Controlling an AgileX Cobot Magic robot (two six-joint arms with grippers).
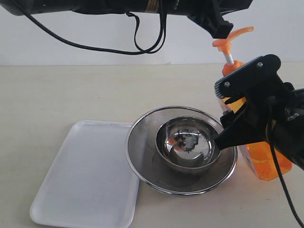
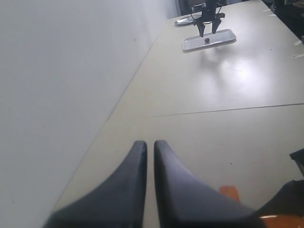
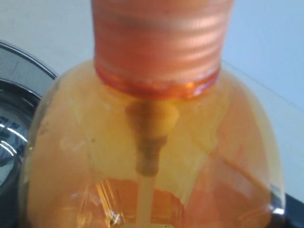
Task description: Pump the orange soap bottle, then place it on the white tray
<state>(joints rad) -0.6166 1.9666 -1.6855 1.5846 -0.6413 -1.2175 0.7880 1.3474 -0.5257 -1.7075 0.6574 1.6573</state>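
Next, my left gripper turns the pump head (image 1: 222,43) round toward the steel bowl before pressing it, because the spout (image 1: 245,32) is pointing away from the bowl.
The orange soap bottle (image 1: 264,160) stands at the right of the table, its orange pump head (image 1: 232,37) raised on a white stem. My right gripper (image 1: 237,121) is shut on the bottle's upper body. In the right wrist view the bottle (image 3: 152,156) fills the frame and hides the fingers. My left gripper (image 1: 219,27) hangs just left of and above the pump head. It is shut with nothing between its fingers (image 2: 149,143), and a bit of the orange pump (image 2: 231,192) shows beside them. The white tray (image 1: 85,178) lies flat at the lower left.
A round steel mesh strainer (image 1: 142,156) with a shiny steel bowl (image 1: 187,147) inside sits between the tray and the bottle. Black cables (image 1: 142,45) hang from the left arm along the top. A distant tray (image 2: 209,40) shows in the left wrist view.
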